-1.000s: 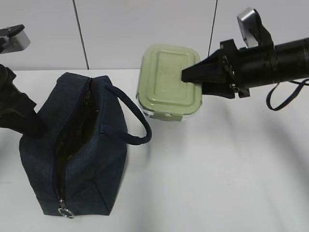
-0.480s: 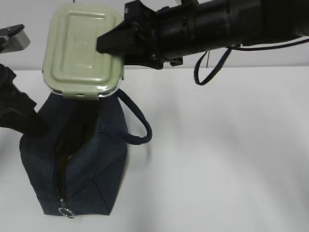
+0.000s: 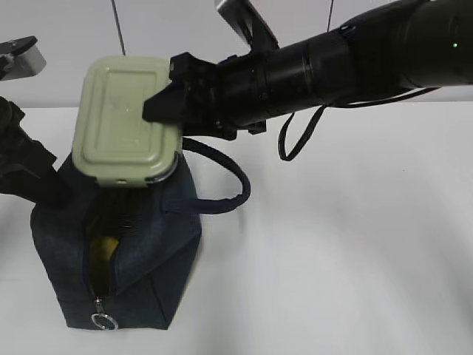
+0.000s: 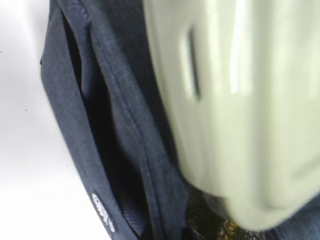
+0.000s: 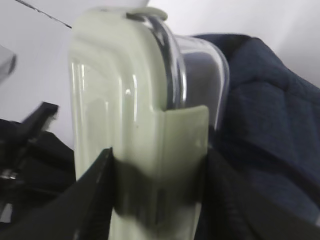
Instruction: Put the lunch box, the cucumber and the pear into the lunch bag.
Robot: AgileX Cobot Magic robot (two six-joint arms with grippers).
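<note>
The robot's right gripper should turn the lunch box [image 3: 118, 122] lengthwise along the narrow opening [image 3: 111, 225] of the lunch bag and lower it inside, because the box lies wide across both of the bag's rims.
My right gripper [image 3: 164, 103] is shut on the lunch box [image 3: 124, 122], gripping the right edge of its sage-green lid and clear base. The box hangs tilted over the open far end of the navy lunch bag [image 3: 140, 259], touching or just above its rim. In the right wrist view the jaws [image 5: 157, 190] clamp the box [image 5: 125, 110] with the bag [image 5: 270, 130] behind. A yellow patch [image 3: 106, 248], perhaps the pear, shows inside the bag. The cucumber is out of view. My left gripper [image 3: 58, 194] is against the bag's left side, its fingertips hidden. The left wrist view shows the bag with a bit of its inside, the box [image 4: 125, 130] and the white table.
The bag's loop handle [image 3: 229, 194] sticks out to the right under the right arm [image 3: 332, 59]. The metal zip pull [image 3: 104, 321] hangs at the bag's near end. The white table [image 3: 347, 259] stretches to the right, with a white wall behind it.
My right gripper has carried the lunch box left from beside the bag to above it, then down to the opening. The loop handle shifted right. The left arm has not moved.
</note>
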